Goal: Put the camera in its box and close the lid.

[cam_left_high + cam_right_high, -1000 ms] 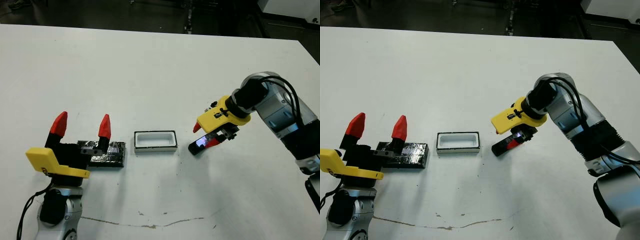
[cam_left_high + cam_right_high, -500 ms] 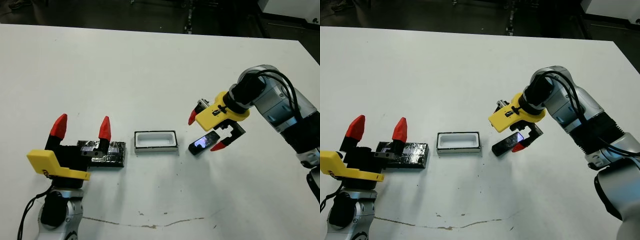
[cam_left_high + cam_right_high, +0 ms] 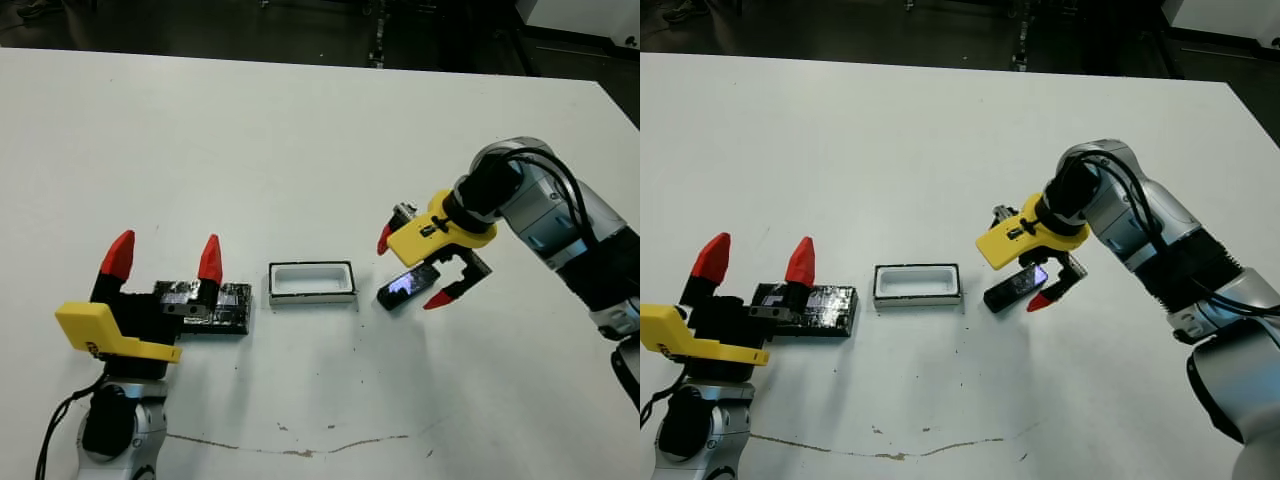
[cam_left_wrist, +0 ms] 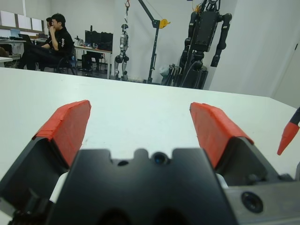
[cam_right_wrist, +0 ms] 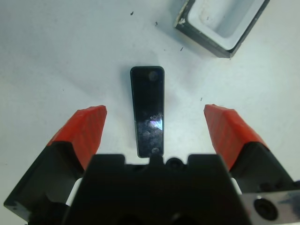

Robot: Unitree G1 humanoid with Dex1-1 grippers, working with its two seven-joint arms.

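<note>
The box's white hollow (image 3: 312,277) has a long, slim shape like the camera (image 3: 408,287), so the camera will come to rest flat inside the hollow when the robot lowers it.
The camera (image 3: 405,288), a slim black bar with a bluish shine, lies flat on the table just right of the box (image 3: 312,282). The box is a small open tray with white inner walls. My right gripper (image 3: 412,267) hovers over the camera, open, with one red finger on each side and neither touching it. The right wrist view shows the camera (image 5: 148,110) between the spread fingers (image 5: 89,126) and the box (image 5: 220,23) beyond it. The lid (image 3: 215,305), a black crinkly slab, lies left of the box. My left gripper (image 3: 165,260) stands open at the lid's left end, holding nothing.
The white table (image 3: 300,150) stretches far back to a dark floor. A faint crack line (image 3: 290,450) runs across the table near its front edge. In the left wrist view a person (image 4: 54,40) sits at a desk far behind, with robot stands (image 4: 206,33) nearby.
My right gripper, shut on the tilted camera a second ago, has opened. The camera now lies flat on the table. The left arm has stayed put.
</note>
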